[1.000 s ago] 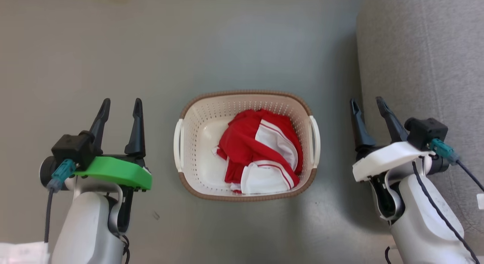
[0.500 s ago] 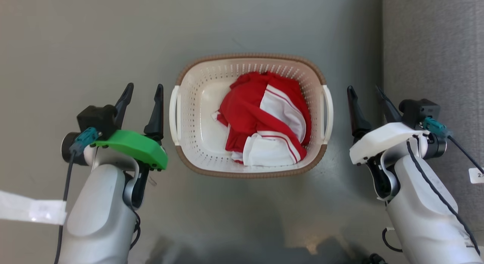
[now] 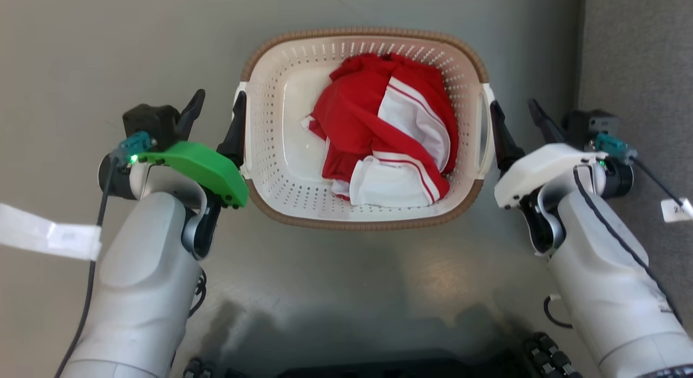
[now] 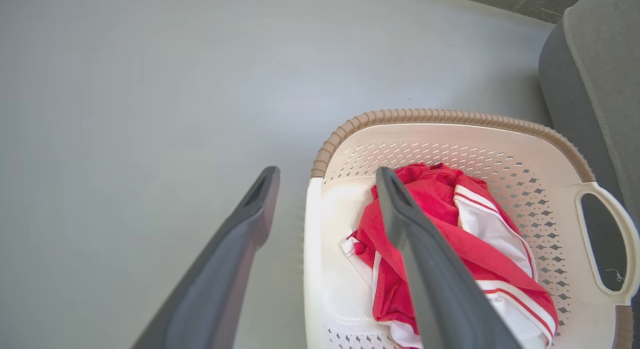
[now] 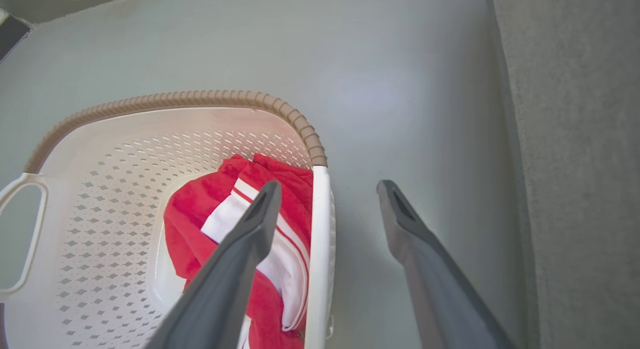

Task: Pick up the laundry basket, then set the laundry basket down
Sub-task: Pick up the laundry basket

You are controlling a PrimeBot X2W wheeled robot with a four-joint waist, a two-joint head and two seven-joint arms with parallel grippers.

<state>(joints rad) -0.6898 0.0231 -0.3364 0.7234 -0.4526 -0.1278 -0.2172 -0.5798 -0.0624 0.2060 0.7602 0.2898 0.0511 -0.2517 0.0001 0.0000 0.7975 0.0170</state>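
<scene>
The white left handle (image 4: 313, 256) goes straight into the laundry basket's brown rim (image 4: 319, 168), so the handle will stay fixed and the laundry basket will come up level when the robot lifts.
The laundry basket (image 3: 281, 150) stands on the grey floor, cream and perforated with a brown rim, holding a red and white garment (image 3: 384, 129). My left gripper (image 3: 219, 96) is open at the basket's left side. In the left wrist view its fingers (image 4: 425, 269) stand either side of the white left handle (image 4: 312, 249), one outside and one over the inside. My right gripper (image 3: 513, 104) is open at the right handle (image 3: 485, 129). The right wrist view likewise has that handle (image 5: 317, 249) between the two fingers (image 5: 235, 269). How high the fingers are above the handles I cannot tell.
A grey upholstered piece of furniture (image 3: 639, 53) runs along the right, close beside my right arm. A white paper tag (image 3: 48, 237) hangs by my left forearm. My dark base (image 3: 379, 367) lies along the bottom edge. Bare grey floor (image 3: 108, 42) spreads left of and beyond the basket.
The head camera has tilted, so the basket sits higher and larger in view. Both grippers have come down towards the basket's two handles, staying open.
</scene>
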